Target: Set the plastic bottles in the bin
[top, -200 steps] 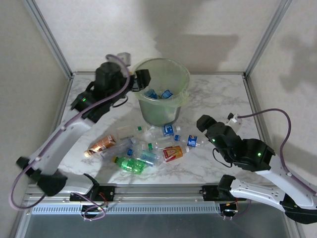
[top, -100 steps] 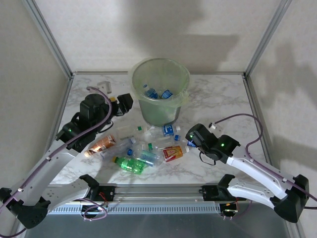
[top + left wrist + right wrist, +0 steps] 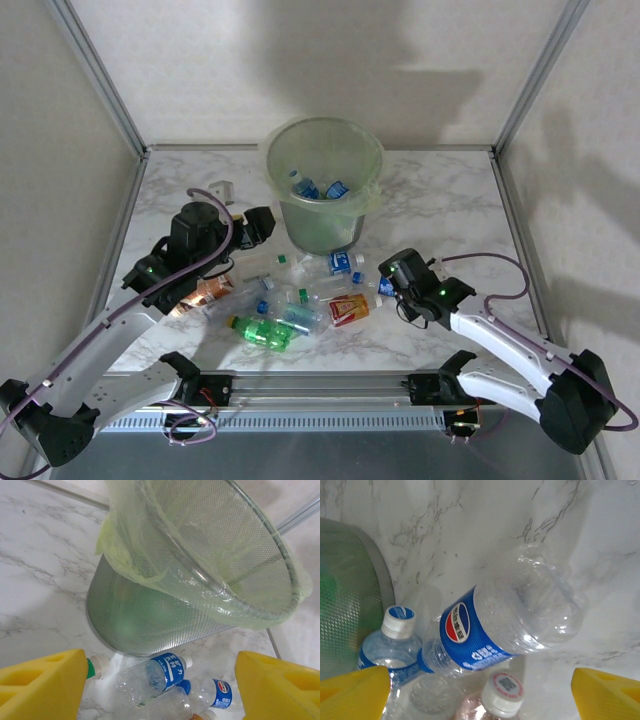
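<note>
My right gripper is above the blue-labelled bottle (image 3: 386,287). The bottle is far from my left gripper, so my right gripper should grab its base (image 3: 549,600) and pass the bottle's cap end to my left gripper.
The bin (image 3: 322,226) stands at the back middle with some bottles (image 3: 321,187) inside. More plastic bottles (image 3: 300,297) lie in a heap in front of it, among them a green one (image 3: 265,332) and an orange-red labelled one (image 3: 348,309). My left gripper (image 3: 262,228) hangs open and empty left of the bin. In the left wrist view the left gripper (image 3: 160,690) looks over a blue-labelled bottle (image 3: 155,675) at the foot of the bin (image 3: 150,615). My right gripper (image 3: 388,277) is open at the heap's right end. In the right wrist view the right gripper (image 3: 482,695) straddles a blue-labelled bottle (image 3: 515,620).
A copper-coloured bottle (image 3: 205,292) lies at the heap's left end under the left arm. A small white camera sits on the left arm's wrist. Metal frame posts and walls close in the marble table (image 3: 450,200), which has bare room at the right.
The left arm has come away from the bin's rim and dropped to the left of the bin. The right arm has swung left and lowered to the heap's right end.
</note>
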You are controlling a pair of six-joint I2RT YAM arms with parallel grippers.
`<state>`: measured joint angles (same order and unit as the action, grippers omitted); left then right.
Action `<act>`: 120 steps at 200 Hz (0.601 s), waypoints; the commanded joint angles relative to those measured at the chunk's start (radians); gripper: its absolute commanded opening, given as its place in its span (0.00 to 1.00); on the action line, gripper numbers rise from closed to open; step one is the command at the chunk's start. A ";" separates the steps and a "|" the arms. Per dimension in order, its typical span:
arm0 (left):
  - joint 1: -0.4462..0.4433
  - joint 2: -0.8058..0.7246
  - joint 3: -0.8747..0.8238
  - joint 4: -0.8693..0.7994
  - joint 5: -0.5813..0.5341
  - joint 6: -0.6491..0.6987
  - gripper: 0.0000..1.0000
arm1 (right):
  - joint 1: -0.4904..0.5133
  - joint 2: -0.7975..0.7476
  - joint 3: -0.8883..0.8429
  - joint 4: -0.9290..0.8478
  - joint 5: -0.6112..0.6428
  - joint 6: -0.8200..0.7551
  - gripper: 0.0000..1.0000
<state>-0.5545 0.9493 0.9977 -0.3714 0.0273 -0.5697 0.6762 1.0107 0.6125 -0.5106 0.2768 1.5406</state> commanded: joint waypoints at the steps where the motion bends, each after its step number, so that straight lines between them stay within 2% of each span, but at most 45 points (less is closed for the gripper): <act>1: 0.007 -0.019 -0.017 0.017 0.031 0.005 0.77 | -0.033 0.037 -0.010 0.048 -0.039 0.084 0.92; 41: 0.007 -0.033 -0.031 0.018 0.044 0.017 0.77 | -0.048 0.061 -0.016 0.066 -0.049 0.155 0.92; 120: 0.007 -0.035 -0.028 0.024 0.069 0.044 0.77 | -0.106 0.148 -0.024 0.122 -0.093 0.179 0.90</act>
<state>-0.5545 0.9310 0.9775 -0.3672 0.0700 -0.5510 0.5911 1.1316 0.5938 -0.4034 0.1928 1.6989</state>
